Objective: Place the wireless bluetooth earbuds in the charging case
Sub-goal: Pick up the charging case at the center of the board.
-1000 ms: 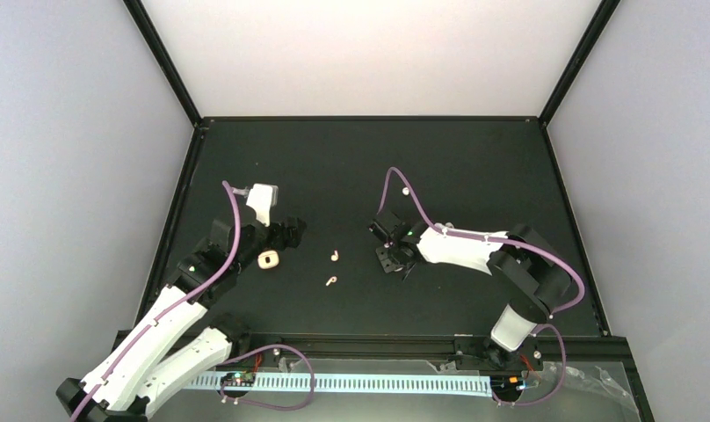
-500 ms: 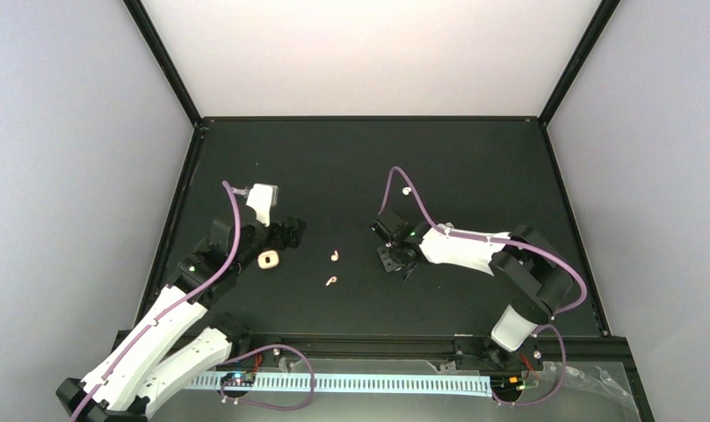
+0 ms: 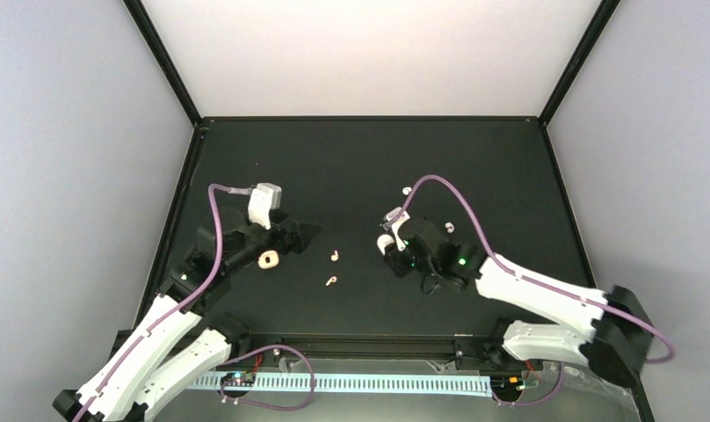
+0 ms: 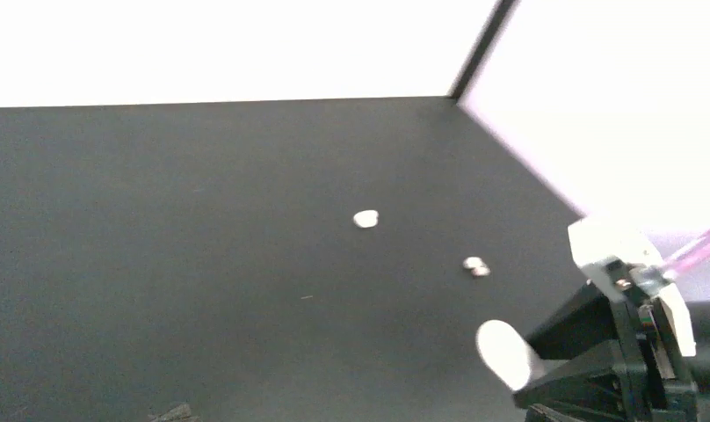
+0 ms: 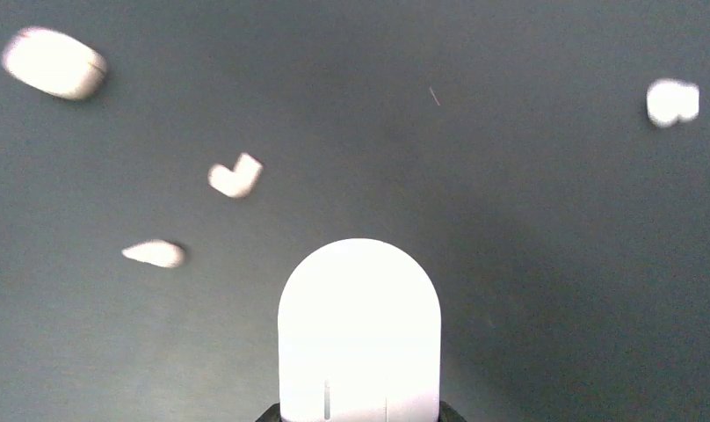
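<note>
My right gripper is holding the white capsule [image 3: 385, 244], a closed charging case, so its free rounded end [image 5: 359, 259] should be taken by my left gripper before my right gripper opens the case's lid.
The cream charging case [image 3: 268, 259] lies on the black table, closed or open I cannot tell; it also shows in the right wrist view [image 5: 54, 63]. My left gripper [image 3: 300, 234] hovers just beyond and right of it, jaws apart and empty. Two earbuds [image 3: 335, 256] [image 3: 331, 282] lie mid-table between the arms and show in the right wrist view [image 5: 235, 176] [image 5: 155, 253]. Two more buds [image 3: 407, 190] [image 3: 449, 227] lie farther back right. My right gripper [image 3: 388, 244] is shut on a plain white pill-shaped capsule [image 5: 358, 325], pointing left toward the earbuds.
The table's raised black rim [image 3: 186, 189] runs close along the left arm. In the left wrist view, the right gripper [image 4: 615, 352] with the capsule [image 4: 505, 352] fills the lower right, and two buds [image 4: 365, 219] [image 4: 476, 266] lie beyond.
The right arm has swung round, its elbow now low at the front right, while its gripper stays near the same spot. The left arm has shifted slightly and its gripper has edged right.
</note>
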Robot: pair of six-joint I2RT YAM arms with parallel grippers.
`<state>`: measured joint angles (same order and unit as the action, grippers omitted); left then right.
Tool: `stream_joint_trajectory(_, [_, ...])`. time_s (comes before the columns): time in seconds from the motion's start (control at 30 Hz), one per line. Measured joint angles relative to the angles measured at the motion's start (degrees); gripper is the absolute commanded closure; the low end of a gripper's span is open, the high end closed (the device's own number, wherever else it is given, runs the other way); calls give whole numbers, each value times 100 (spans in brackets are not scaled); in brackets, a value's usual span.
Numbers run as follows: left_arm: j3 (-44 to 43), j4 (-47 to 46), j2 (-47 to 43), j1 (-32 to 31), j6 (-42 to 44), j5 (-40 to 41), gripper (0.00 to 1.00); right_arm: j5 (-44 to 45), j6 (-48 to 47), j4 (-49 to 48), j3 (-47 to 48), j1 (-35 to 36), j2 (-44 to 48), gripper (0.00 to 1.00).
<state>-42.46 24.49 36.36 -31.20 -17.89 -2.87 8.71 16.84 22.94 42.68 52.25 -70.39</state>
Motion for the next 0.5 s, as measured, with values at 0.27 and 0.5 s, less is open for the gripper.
stream_joint_trajectory(0.27, [33,-968,546,-144,-404,-1849,3,476,-892,-339,192,1126,1259,74])
stream_joint_trajectory(0.5, [28,-1204,984,-658,-485,-2439,10,1025,-1486,-326,197,1635,1460,74])
